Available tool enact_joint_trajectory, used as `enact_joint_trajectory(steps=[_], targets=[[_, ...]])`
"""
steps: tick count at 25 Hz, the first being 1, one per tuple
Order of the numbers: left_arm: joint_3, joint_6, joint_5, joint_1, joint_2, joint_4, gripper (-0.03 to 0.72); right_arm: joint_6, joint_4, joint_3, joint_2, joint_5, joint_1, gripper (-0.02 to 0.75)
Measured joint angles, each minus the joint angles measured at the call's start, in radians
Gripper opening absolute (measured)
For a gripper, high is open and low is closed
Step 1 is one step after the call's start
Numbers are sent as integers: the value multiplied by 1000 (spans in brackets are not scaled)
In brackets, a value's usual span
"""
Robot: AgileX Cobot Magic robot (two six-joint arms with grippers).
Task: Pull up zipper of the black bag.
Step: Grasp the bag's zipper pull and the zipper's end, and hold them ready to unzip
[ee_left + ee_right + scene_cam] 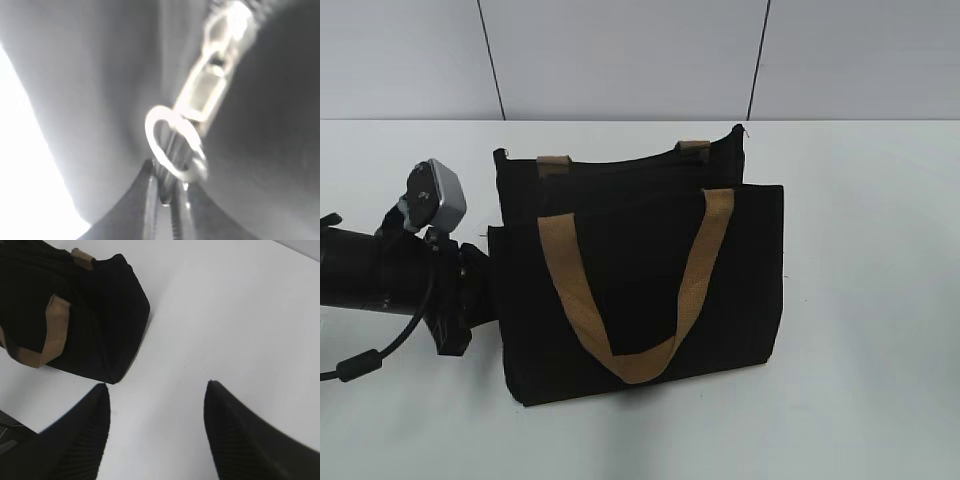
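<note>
The zipper tape is already pinched in the robot's left gripper just past the silver ring (174, 142), so the left gripper should keep holding the tape while its right gripper grabs the ring and pulls.
The black bag (640, 280) lies on the white table with a tan handle (630, 290) across its front. My left gripper (167, 192) is at the bag's left side, where its arm (380, 270) reaches in. Its jaws are closed on the zipper tape just past the silver ring (172, 142) of the zipper pull tab (205, 90), against black fabric. My right gripper (156, 385) is open and empty above the bare table, to the right of the bag (100, 305). It does not show in the exterior view.
The white table (870, 300) stretches around the bag. A grey panelled wall (620, 50) stands behind. A black cable (360, 365) hangs from the left arm.
</note>
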Motion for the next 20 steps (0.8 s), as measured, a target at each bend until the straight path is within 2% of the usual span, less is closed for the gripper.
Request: enact_joint_trajectory(steps=[2, 5, 10, 14, 20], targets=[[0, 0, -2, 0, -10, 1, 88, -12, 2, 0, 0, 0, 0, 465], [0, 0, -21, 10, -65, 4, 38, -63, 39, 0, 0, -3, 0, 465], [0, -49, -104, 16, -210, 9, 31, -115, 130, 0, 0, -16, 0, 423], [0, -122, -149, 18, -310, 83, 32, -125, 167, 0, 0, -19, 12, 412], [0, -222, -189, 18, -415, 188, 31, -89, 165, -54, 51, -63, 176, 412]])
